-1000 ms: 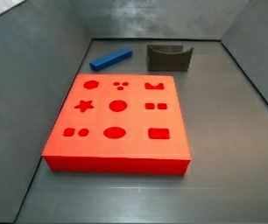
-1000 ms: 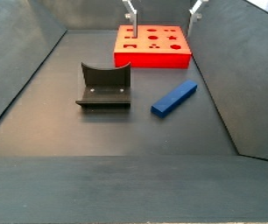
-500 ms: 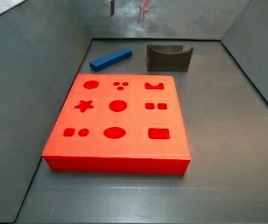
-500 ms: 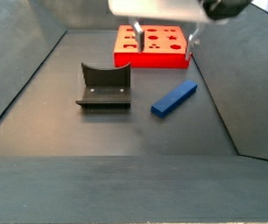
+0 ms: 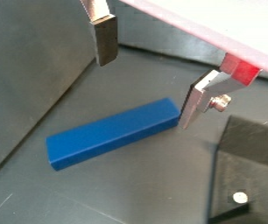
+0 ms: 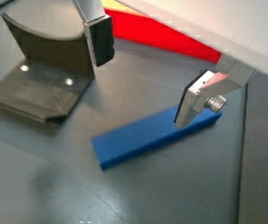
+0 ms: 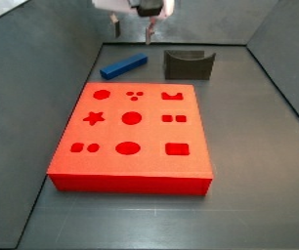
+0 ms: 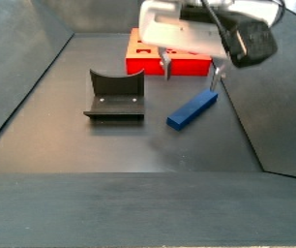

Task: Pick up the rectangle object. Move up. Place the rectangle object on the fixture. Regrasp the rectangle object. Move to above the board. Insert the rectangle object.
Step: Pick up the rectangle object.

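Note:
The fixture's top edge (image 7: pixel 189 59) dips between raised corners, so when I place the rectangle object (image 7: pixel 123 65) there, it will stay cradled, with one end showing above the edge.
The rectangle object, a blue bar (image 7: pixel 123 65) (image 8: pixel 190 108), lies flat on the dark floor between the board and a side wall. My gripper (image 7: pixel 133 32) (image 8: pixel 193 74) hangs open above it, apart from it. In both wrist views one finger is over or next to one end of the bar (image 5: pixel 113 133) (image 6: pixel 154 136) and the other is well off to the side, with nothing between them. The fixture (image 7: pixel 189 63) (image 8: pixel 116 95) (image 6: pixel 43 74) stands upright beside the bar. The red board (image 7: pixel 133 132) (image 8: pixel 137 60) lies flat, partly hidden by my gripper in a side view.
Grey sloping walls (image 7: pixel 41 59) (image 8: pixel 260 87) close in the floor on both sides, one close to the bar. The fixture's base plate (image 5: pixel 253 166) shows near the bar in a wrist view.
My gripper has come down from the upper edge of both side views to just above the blue bar. Bar, fixture and board have not moved.

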